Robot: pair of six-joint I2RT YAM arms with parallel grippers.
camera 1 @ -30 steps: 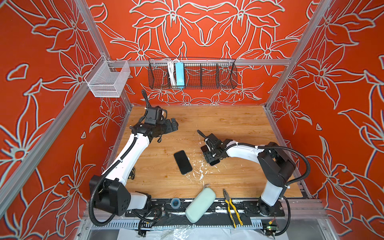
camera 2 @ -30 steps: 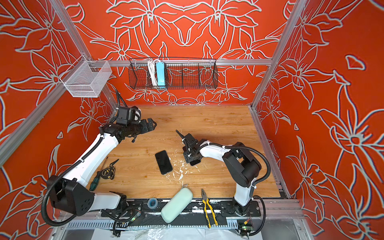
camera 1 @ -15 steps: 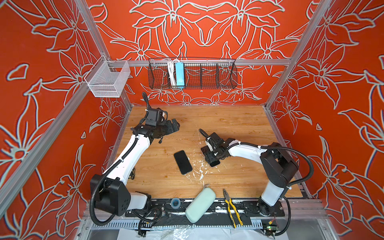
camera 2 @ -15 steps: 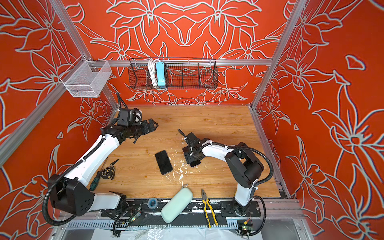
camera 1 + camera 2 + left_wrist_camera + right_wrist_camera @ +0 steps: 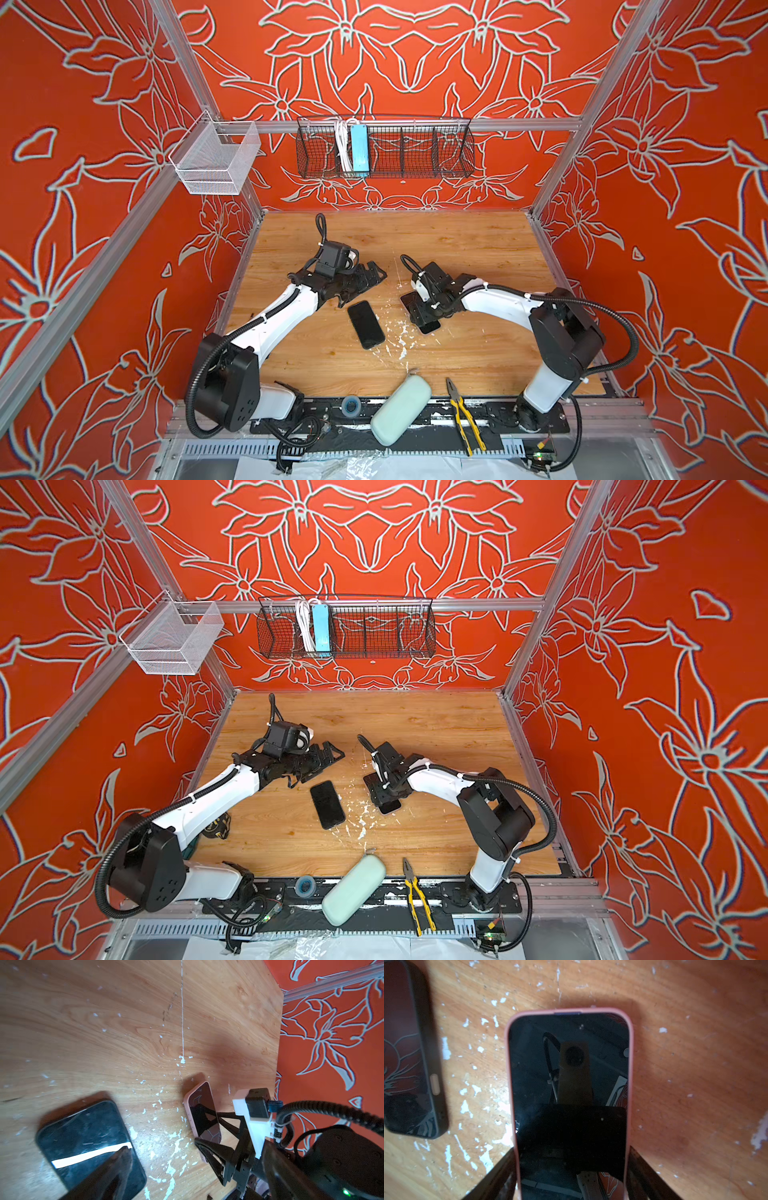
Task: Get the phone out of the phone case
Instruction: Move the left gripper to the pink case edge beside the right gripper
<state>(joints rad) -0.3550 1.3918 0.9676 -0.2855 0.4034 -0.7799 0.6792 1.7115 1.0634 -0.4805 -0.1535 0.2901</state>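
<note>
My right gripper is holding the pink phone case's long sides (image 5: pixel 511 1092), and the case's far end (image 5: pixel 409 295) is free. My left gripper should keep going in until it takes hold of that end of the case.
The phone (image 5: pixel 569 1064) sits screen up in its pink phone case (image 5: pixel 630 1084). My right gripper (image 5: pixel 571 1156) is shut on the case's two long sides, low over the wooden table near its middle. In both top views the phone's far and near ends (image 5: pixel 430 328) (image 5: pixel 390 807) show around the right gripper (image 5: pixel 422 309) (image 5: pixel 380 791). The left wrist view shows the cased phone (image 5: pixel 204 1111) from the side. My left gripper (image 5: pixel 368 276) (image 5: pixel 326 756) hangs open and empty to its left, both fingers (image 5: pixel 116 1167) showing.
A second dark phone (image 5: pixel 365 325) (image 5: pixel 327 805) (image 5: pixel 89 1142) (image 5: pixel 406 1053) lies flat just in front of the left gripper. White flecks (image 5: pixel 401 336) dot the wood. At the front edge lie a pale green pouch (image 5: pixel 401 409), yellow pliers (image 5: pixel 465 415) and a tape roll (image 5: pixel 349 405). Two wire baskets (image 5: pixel 384 151) hang on the walls.
My left gripper has moved right and nearer, toward the middle of the table, staying open. The right gripper has shifted only slightly with the cased phone.
</note>
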